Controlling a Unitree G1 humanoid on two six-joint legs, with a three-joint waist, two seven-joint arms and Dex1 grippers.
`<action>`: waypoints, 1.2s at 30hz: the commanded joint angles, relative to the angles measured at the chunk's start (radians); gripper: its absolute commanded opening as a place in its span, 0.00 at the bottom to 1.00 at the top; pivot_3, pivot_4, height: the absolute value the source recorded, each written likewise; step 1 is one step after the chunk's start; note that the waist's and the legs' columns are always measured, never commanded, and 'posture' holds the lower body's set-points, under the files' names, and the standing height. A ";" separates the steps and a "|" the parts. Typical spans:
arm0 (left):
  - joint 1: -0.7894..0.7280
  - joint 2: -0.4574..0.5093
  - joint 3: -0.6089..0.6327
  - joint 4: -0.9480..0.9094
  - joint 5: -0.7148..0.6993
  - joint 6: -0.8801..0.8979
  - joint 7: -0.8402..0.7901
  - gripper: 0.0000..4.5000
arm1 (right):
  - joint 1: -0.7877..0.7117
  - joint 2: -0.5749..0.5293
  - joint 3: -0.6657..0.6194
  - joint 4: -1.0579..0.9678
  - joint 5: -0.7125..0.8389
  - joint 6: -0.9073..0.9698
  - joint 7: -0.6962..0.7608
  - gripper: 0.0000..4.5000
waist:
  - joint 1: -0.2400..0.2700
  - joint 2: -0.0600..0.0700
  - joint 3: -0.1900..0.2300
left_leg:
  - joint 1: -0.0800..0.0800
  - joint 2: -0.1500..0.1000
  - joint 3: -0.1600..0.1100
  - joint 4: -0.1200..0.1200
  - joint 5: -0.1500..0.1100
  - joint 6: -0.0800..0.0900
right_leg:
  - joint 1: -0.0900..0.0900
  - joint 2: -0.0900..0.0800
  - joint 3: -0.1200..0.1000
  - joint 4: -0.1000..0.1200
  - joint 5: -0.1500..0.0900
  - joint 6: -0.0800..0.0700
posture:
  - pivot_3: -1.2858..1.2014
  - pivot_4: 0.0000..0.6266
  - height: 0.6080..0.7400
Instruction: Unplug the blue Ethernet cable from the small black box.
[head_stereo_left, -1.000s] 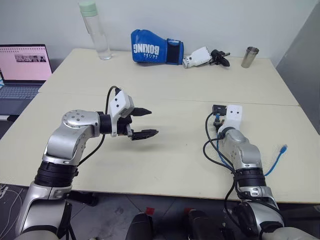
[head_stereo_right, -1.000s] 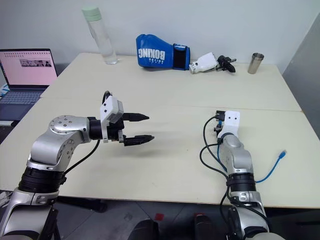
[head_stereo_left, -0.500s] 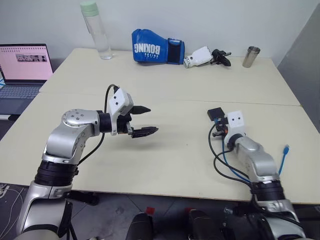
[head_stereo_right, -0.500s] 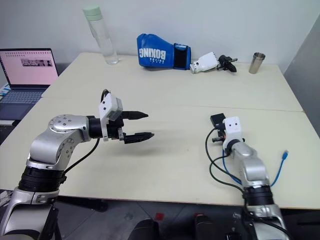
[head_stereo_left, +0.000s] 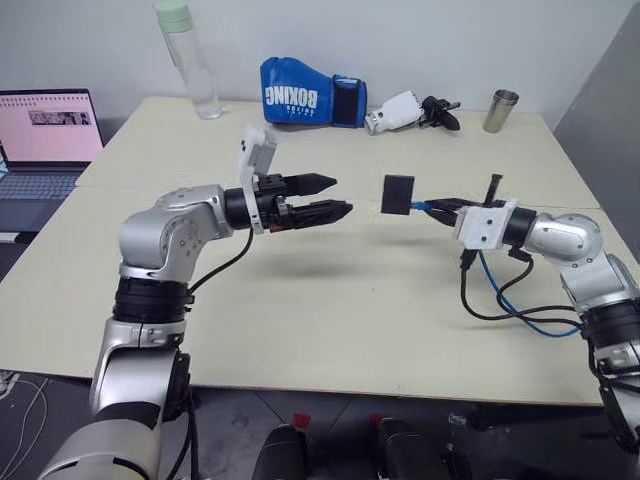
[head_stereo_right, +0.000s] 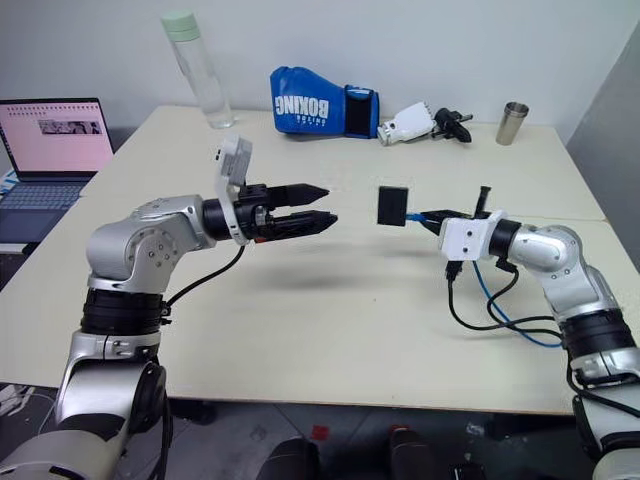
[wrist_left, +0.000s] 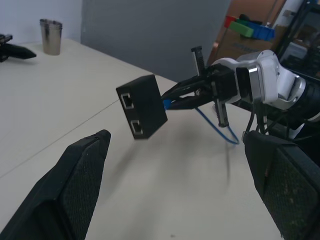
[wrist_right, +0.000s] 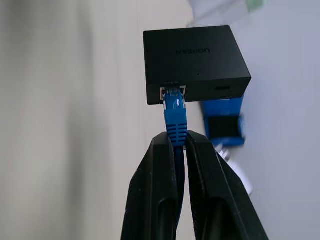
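Note:
My left gripper should hold the black box (head_stereo_left: 398, 195) before my right gripper grabs the cable's plug (head_stereo_left: 419, 206) closer to the box, because the box hangs only from that plug.
The small black box (head_stereo_left: 397, 194) hangs in the air above the table, held up only by the blue Ethernet cable (wrist_right: 175, 112) plugged into one edge. My right gripper (head_stereo_left: 440, 208) is shut on the cable just behind its plug and points level toward the left. Behind the wrist, the cable (head_stereo_left: 535, 322) droops in a loop to the table. My left gripper (head_stereo_left: 338, 196) stands open a short way left of the box, pointing at it and not touching it. In the left wrist view the box (wrist_left: 142, 106) shows two empty ports between my spread fingers.
Along the table's far edge (head_stereo_left: 300, 125) stand a clear bottle (head_stereo_left: 190, 60), a blue boxing glove (head_stereo_left: 305, 95), a black-and-white handheld tool (head_stereo_left: 410, 112) and a metal cup (head_stereo_left: 501, 112). A laptop (head_stereo_left: 45, 130) sits off the table to the left.
My right gripper rose higher with the cable and box, and swung round so that it points left. My left gripper rose and moved right toward the box.

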 joint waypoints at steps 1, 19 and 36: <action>-0.038 -0.020 -0.022 0.032 0.020 -0.043 -0.019 1.00 | -0.050 0.018 -0.009 0.023 -0.067 -0.159 -0.079 0.01 | 0.001 0.000 0.000 | 0.000 0.000 0.000 0.000 0.000 0.000 | 0.000 0.000 0.000 0.000 0.000 0.000 | 0.52 0.24 1.00; -0.102 -0.092 -0.043 0.173 0.066 -0.138 -0.079 0.77 | -0.086 0.061 -0.013 -0.053 -0.151 -0.190 -0.177 0.01 | 0.003 0.000 0.000 | 0.000 0.000 0.000 0.001 0.001 -0.002 | 0.000 0.000 0.000 0.001 0.000 0.000 | 0.52 0.24 1.00; -0.114 -0.106 -0.045 0.189 0.085 -0.152 -0.089 0.18 | -0.076 0.075 0.002 -0.060 -0.129 -0.148 -0.160 0.01 | 0.003 0.000 0.000 | 0.000 0.000 0.000 0.001 0.001 -0.002 | 0.000 0.000 0.001 0.001 0.000 0.000 | 0.52 0.24 1.00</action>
